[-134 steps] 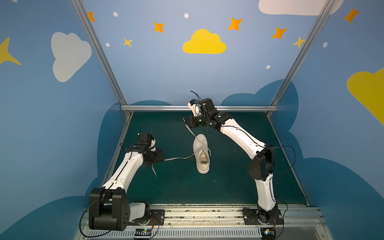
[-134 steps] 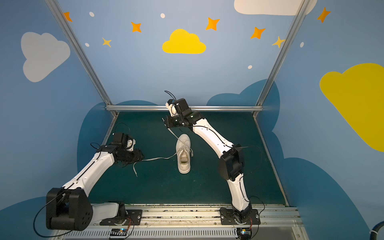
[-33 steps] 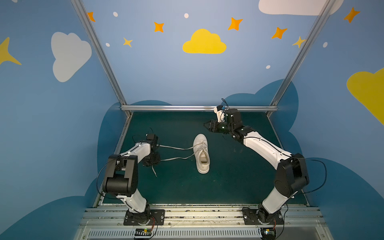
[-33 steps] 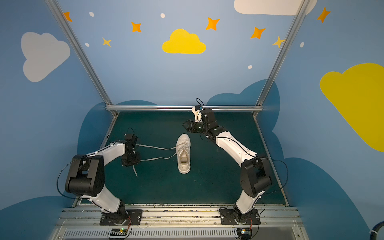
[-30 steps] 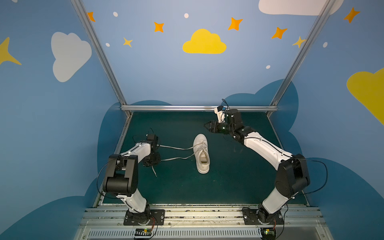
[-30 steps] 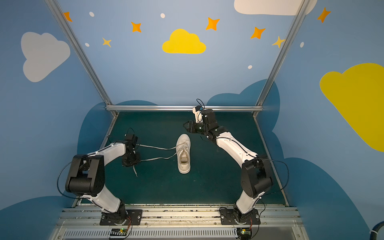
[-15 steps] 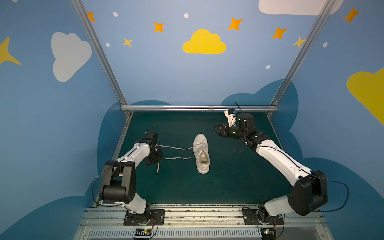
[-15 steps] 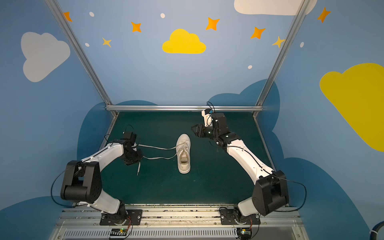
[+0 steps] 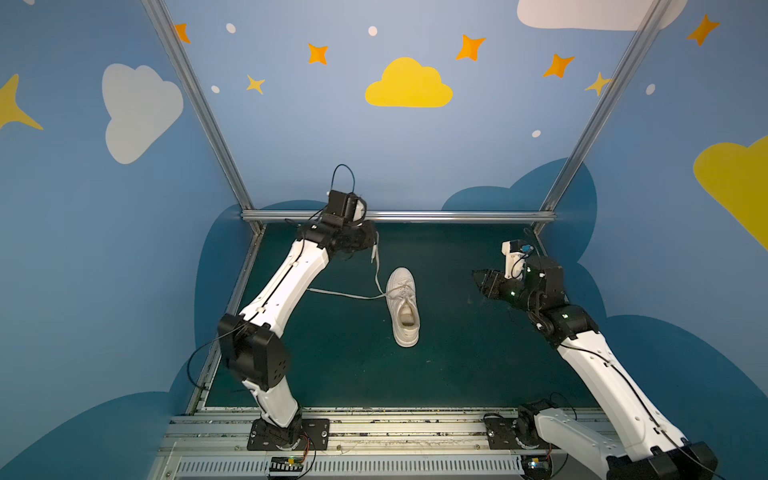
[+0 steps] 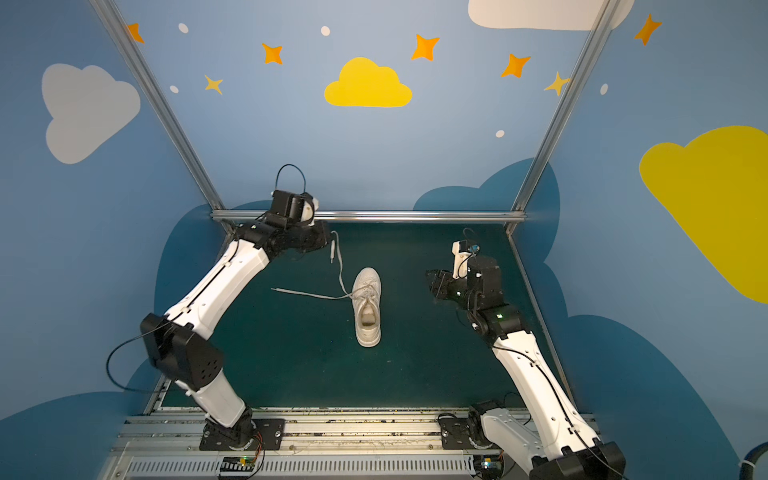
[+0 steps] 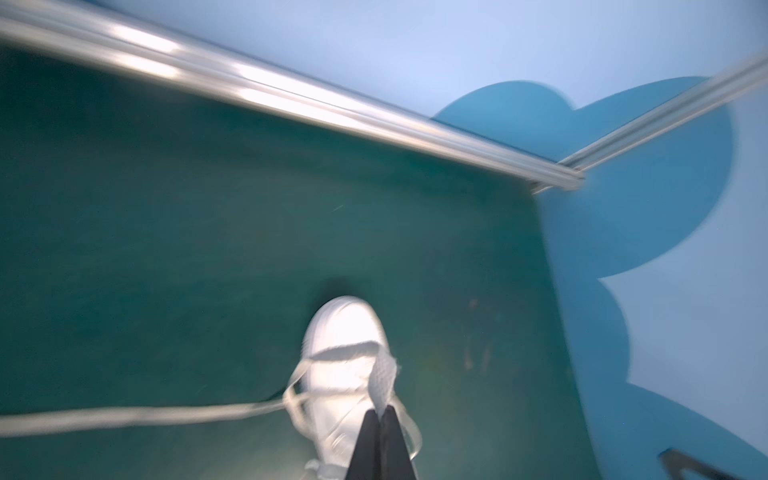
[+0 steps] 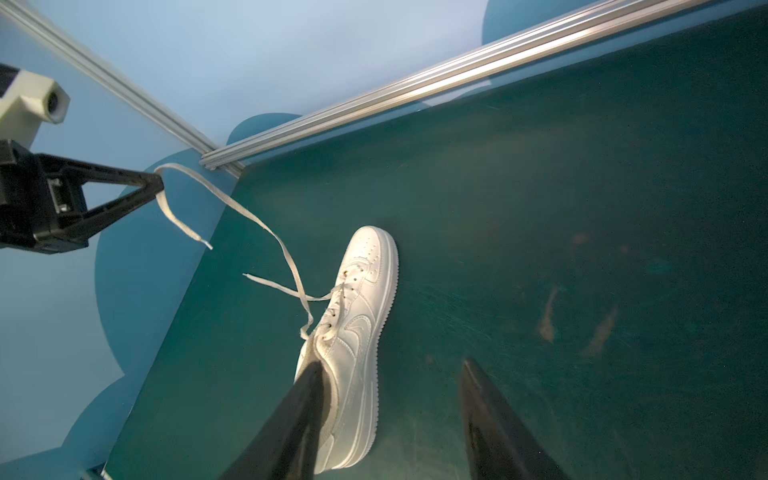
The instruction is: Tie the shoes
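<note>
My left gripper is carrying the held lace across, with the other lace [image 10: 310, 294] flat on one side of the sneaker, and should keep on until it reaches the clear mat [image 10: 425, 328] opposite.
The shoes show as one white sneaker [image 9: 402, 305] [image 10: 368, 305] [image 12: 361, 299] lying mid-mat, toe toward the back rail. My left gripper [image 9: 371, 242] [image 10: 328, 242] [image 11: 380, 410] hangs above the mat behind and left of the toe. It is shut on one white lace [image 9: 377, 270] [image 11: 382, 374] [image 12: 249, 216], which rises from the eyelets, its tip dangling past the jaws. The other lace [image 9: 345, 294] [image 10: 307, 294] [image 12: 274, 284] lies flat on the mat to the left. My right gripper [image 9: 478, 280] [image 10: 432, 280] [image 12: 390, 365] is open and holds nothing, right of the sneaker.
An aluminium rail [image 9: 415, 216] runs along the back of the green mat [image 9: 457, 353], with slanted posts at both back corners and blue walls close on three sides. The arms' base rail [image 9: 374, 432] lines the front edge.
My left gripper shut on a lace at the mat's left side, then rose and swung toward the back, lifting it. The right gripper drew back rightward, away from the sneaker, and opened wider.
</note>
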Available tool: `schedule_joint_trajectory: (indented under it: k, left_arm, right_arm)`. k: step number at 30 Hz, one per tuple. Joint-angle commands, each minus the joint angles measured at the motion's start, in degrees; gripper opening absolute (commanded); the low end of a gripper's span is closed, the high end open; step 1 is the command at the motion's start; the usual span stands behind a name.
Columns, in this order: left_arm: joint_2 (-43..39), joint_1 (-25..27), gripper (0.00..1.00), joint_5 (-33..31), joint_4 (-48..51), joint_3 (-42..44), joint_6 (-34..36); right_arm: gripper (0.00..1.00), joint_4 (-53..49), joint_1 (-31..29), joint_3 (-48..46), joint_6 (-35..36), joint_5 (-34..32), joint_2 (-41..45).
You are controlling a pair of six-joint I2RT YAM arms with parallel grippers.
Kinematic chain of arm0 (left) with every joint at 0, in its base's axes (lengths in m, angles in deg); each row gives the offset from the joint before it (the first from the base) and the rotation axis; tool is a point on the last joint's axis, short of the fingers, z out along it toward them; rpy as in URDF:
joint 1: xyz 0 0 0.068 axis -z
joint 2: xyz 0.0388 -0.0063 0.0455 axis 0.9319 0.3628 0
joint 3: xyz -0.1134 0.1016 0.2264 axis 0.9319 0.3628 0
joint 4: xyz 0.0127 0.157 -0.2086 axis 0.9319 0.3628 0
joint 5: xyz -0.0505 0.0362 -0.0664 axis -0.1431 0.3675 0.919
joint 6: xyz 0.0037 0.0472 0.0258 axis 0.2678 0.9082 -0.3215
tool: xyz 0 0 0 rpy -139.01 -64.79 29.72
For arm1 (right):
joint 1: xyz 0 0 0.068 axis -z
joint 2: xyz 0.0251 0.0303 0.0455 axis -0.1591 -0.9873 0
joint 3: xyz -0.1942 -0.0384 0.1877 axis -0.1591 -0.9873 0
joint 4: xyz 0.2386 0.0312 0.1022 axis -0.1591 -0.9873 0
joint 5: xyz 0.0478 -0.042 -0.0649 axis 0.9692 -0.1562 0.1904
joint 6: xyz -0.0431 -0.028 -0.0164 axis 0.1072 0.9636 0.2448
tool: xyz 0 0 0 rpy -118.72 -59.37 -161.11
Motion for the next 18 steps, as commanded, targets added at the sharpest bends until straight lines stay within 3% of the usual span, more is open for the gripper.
schedule_joint_trajectory:
  k: [1,6,9,18]
  left_arm:
    - [9.0,4.7,0.03,2.0,5.0,-12.0,0.0]
    - [24.1,11.8,0.03,2.5,14.1,-35.6,0.7]
    - [31.1,15.7,0.03,3.5,16.9,-44.9,-0.2]
    - [35.2,24.0,0.03,5.0,14.3,-38.8,-1.3]
  right_arm:
    - [0.55,-4.8,2.5,-1.1,1.7,-0.7,2.3]
    - [0.56,-6.8,8.1,-1.8,2.2,1.6,5.0]
    - [0.57,-7.6,11.5,-2.1,2.0,2.7,5.7]
    - [0.57,-10.0,18.6,-2.4,2.3,5.5,5.5]
